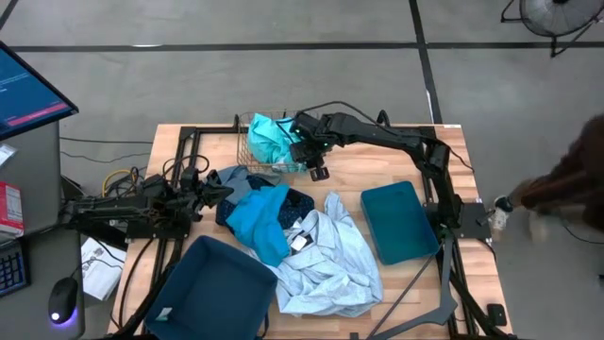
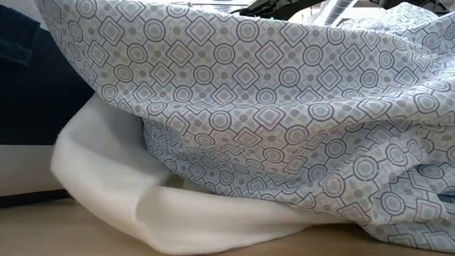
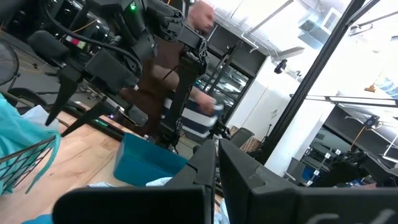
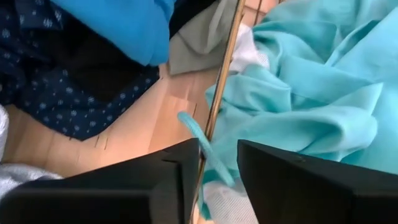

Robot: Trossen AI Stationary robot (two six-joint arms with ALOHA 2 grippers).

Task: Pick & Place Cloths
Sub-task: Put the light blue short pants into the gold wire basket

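Observation:
The basket's wire rim runs between my right gripper's fingers along with the turquoise piece of cloth, so next I back off, come down open and take the cloth's loose end.
A turquoise cloth lies in the gold wire basket at the table's far middle. My right gripper is open at the basket's right side. The wire rim and a thin turquoise strip run between its fingers. The other cloths lie heaped mid-table: bright blue, navy with dots, grey, and pale patterned grey-blue over white. My left gripper waits shut at the heap's left edge. My right gripper stands open with the basket's wire rim and the turquoise strip between its fingers; whether a finger touches either, I cannot tell.
One dark teal bin sits right of the heap, another at the near left corner. Cables trail along the table's left side. A person stands beyond the right edge. Bare wood shows between the basket and the right bin.

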